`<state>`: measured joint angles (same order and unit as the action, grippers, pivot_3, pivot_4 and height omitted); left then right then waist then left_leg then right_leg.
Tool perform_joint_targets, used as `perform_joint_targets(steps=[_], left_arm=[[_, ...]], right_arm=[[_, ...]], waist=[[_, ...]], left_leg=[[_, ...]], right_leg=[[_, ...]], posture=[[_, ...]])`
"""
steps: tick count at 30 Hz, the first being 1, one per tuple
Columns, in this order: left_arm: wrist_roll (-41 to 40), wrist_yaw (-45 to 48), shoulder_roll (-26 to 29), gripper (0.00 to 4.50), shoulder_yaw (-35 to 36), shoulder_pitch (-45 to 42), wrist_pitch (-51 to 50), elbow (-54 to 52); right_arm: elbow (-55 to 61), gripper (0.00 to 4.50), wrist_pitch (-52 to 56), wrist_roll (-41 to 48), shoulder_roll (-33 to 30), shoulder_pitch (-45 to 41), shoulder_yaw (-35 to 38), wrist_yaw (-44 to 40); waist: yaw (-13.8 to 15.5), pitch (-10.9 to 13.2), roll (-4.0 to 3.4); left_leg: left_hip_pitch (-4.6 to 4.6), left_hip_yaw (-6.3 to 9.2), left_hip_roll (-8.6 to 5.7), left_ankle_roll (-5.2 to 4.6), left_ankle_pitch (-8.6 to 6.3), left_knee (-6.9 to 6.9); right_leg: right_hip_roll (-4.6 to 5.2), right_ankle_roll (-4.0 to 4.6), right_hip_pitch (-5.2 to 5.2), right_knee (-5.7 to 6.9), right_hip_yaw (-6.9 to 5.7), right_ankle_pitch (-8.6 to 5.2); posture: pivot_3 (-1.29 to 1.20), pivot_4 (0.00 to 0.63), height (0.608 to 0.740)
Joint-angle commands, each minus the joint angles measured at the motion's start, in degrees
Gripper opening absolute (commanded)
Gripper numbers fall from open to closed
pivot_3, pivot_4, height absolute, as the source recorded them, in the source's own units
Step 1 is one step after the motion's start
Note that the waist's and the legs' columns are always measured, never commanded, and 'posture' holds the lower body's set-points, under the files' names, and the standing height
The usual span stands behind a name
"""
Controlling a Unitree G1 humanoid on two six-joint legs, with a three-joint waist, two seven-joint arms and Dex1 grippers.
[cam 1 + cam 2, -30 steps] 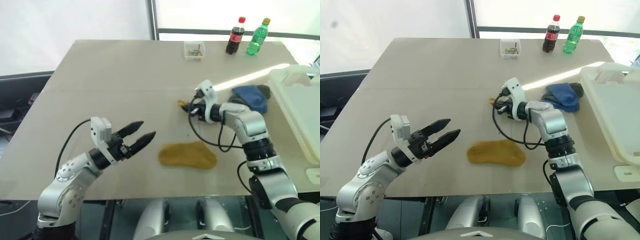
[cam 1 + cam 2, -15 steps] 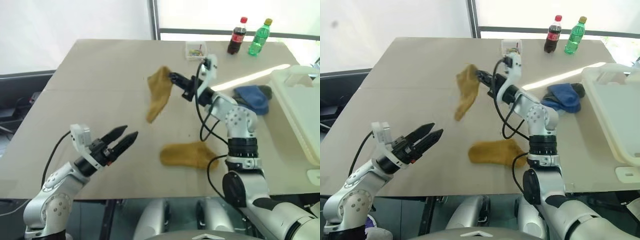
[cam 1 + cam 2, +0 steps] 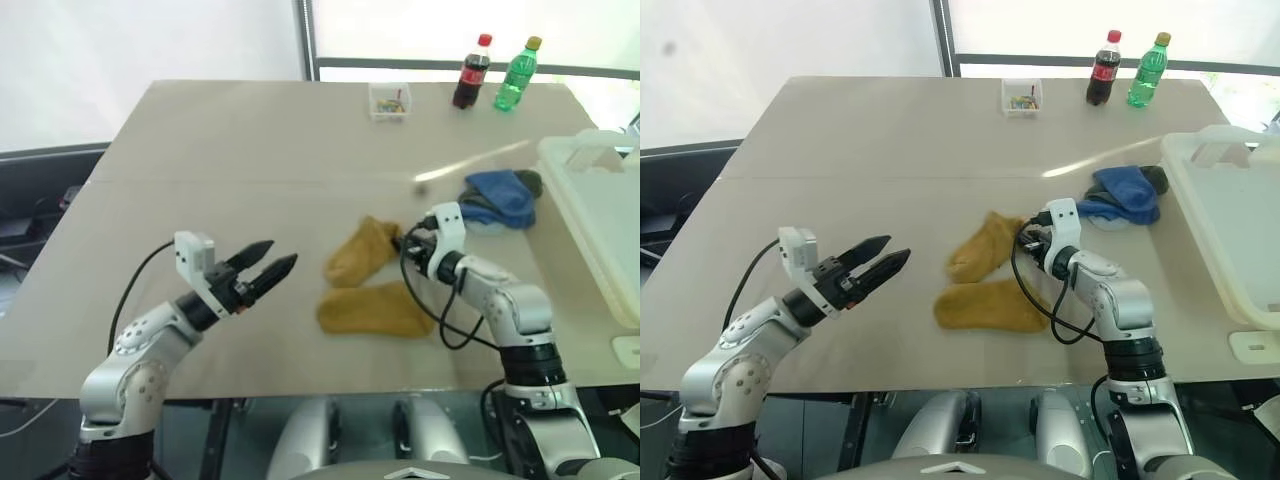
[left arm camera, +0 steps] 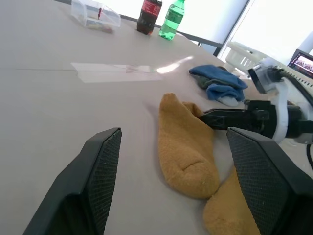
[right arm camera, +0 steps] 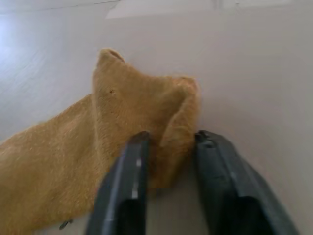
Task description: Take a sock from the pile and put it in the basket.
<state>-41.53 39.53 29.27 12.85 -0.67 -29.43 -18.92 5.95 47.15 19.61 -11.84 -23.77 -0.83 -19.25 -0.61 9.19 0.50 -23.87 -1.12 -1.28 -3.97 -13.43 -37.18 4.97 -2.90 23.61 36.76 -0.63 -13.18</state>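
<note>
The crumpled sock (image 3: 362, 252) is bent in loose, limp folds (image 5: 172, 120), so it will spread out flat and cover the flat sock when I bring it over.
The pile (image 3: 500, 197), blue socks with bits of dark grey and white, lies at the right of the table beside the basket (image 3: 585, 205), a large white bin at the right edge. Two mustard socks lie apart from the pile at mid-table. One (image 3: 362, 252) is crumpled and the other (image 3: 375, 310) lies flat in front of it. My right gripper (image 3: 402, 243) is low at the crumpled sock's right end. Its jaws are open, with a fold of that sock (image 5: 146, 112) between the fingers (image 5: 132, 171). My left gripper (image 3: 268, 270) hovers open and empty left of the socks.
A small clear box of coloured bits (image 3: 389, 100), a cola bottle (image 3: 472, 72) and a green bottle (image 3: 514, 74) stand along the table's far edge. Bare tabletop (image 3: 220, 150) stretches across the left and far side.
Half a second ago my right gripper held the mustard sock dangling high over the table. It has since come down and to the right, the sock rests on the table, and the jaws have parted.
</note>
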Motion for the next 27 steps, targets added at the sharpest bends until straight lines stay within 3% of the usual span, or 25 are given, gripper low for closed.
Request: perform_joint_targets(steps=[1, 7, 17, 20, 23, 25, 27], left_arm=[[5.01, -0.66, 1.05, 3.62, -2.56, -1.86, 1.94, 0.28], [8.60, -1.66, 2.26, 3.62, -7.54, -4.84, -2.61, 0.92], [14.84, -8.65, -1.46, 3.62, -16.12, -10.66, -10.74, 4.20], [16.38, -9.42, -3.33, 2.88, -17.74, -12.18, -10.91, 5.93], [17.33, -9.55, -4.41, 1.71, -18.22, -13.40, -10.78, 7.01], [17.96, -9.13, -4.38, 0.85, -18.07, -14.19, -10.30, 7.68], [17.98, -7.80, -3.51, 0.02, -16.78, -15.50, -9.66, 9.64]], right_arm=[[5.77, 2.32, -1.71, 1.87, -3.24, -1.25, 2.05, -3.33], [1.33, 2.32, -10.23, -4.11, -12.54, -6.74, -5.08, -12.70], [-28.73, 2.32, -27.88, -16.49, -10.77, -20.77, -17.20, -22.85], [-35.65, 2.42, -30.66, -18.91, -9.55, -23.58, -18.39, -23.91], [-38.02, 1.58, -31.63, -20.07, -8.90, -24.39, -18.35, -24.61], [-36.28, 0.62, -30.37, -20.38, -9.34, -23.50, -17.79, -24.91], [-32.93, 0.00, -26.49, -19.82, -10.15, -22.15, -16.29, -24.44]], waist=[[0.00, 0.02, 0.00], [-0.29, 0.04, 0.02], [-0.05, 0.09, 0.10], [0.00, 0.11, 0.12], [-0.03, 0.10, 0.12], [0.01, 0.10, 0.12], [0.07, 0.10, 0.12]], left_leg=[[-0.01, -0.01, -0.02, 0.00, 0.00, -0.01], [0.00, -0.02, 0.06, -0.01, 0.00, -0.01], [-0.01, -0.07, 0.09, 0.00, 0.02, -0.11], [-0.02, -0.05, 0.07, 0.20, 0.13, -0.11], [0.01, -0.04, 0.10, 0.25, 0.16, -0.12], [0.01, -0.02, 0.10, 0.25, 0.16, -0.11], [0.01, -0.01, 0.10, 0.26, 0.16, -0.11]], right_leg=[[0.00, 0.00, 0.01, -0.01, 0.00, 0.00], [-0.10, -0.12, 0.02, 0.00, -0.02, 0.06], [-0.41, -0.25, -0.03, -0.01, 0.03, 0.13], [-0.39, -0.24, -0.04, 0.00, 0.00, 0.13], [-0.39, -0.24, -0.04, 0.01, 0.01, 0.13], [-0.37, -0.24, -0.04, 0.03, 0.01, 0.13], [-0.14, -0.24, -0.04, 0.03, 0.01, 0.14]], posture=[[0.00, 0.150, 0.729], [0.00, 0.150, 0.729], [0.00, 0.150, 0.729], [0.00, 0.150, 0.729], [0.00, 0.150, 0.729], [0.00, 0.150, 0.729], [0.00, 0.150, 0.729]])
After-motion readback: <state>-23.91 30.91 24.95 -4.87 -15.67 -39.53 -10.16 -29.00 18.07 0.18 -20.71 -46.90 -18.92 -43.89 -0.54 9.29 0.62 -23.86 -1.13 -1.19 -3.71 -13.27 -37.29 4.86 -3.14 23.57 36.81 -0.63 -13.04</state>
